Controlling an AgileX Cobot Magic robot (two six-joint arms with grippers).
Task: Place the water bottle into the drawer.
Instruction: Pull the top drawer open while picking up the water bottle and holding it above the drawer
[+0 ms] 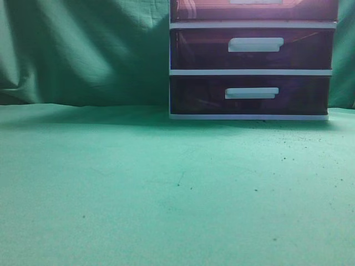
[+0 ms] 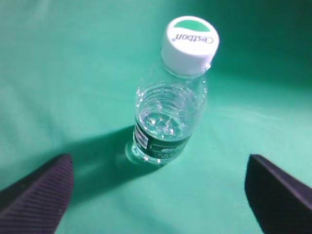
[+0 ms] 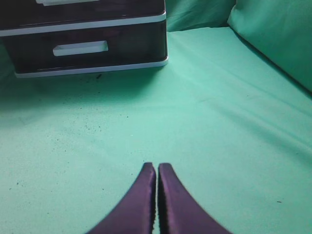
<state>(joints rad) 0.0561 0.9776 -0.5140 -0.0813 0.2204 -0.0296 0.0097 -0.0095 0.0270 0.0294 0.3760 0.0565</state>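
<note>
The top drawer (image 1: 253, 12) has a white rail (image 1: 253, 25) running under it, so I expect it to slide straight out by itself when I pull its handle.
A small clear water bottle (image 2: 168, 117) with a white cap and a dark green label stands upright on the green cloth in the left wrist view. My left gripper (image 2: 158, 195) is wide open, its two fingers on either side and short of the bottle, not touching it. My right gripper (image 3: 156, 168) is shut and empty, low over the cloth, well in front of the drawer unit (image 3: 87, 39). The reddish-pink top drawer (image 1: 252, 10) shows shut at the top edge of the exterior view. The bottle and both grippers are out of the exterior view.
Two darker purple drawers (image 1: 252, 49) with white bar handles sit below the top one. A green cloth (image 1: 166, 188) covers the table and hangs as a backdrop. A raised fold of cloth (image 3: 278, 34) rises at the right.
</note>
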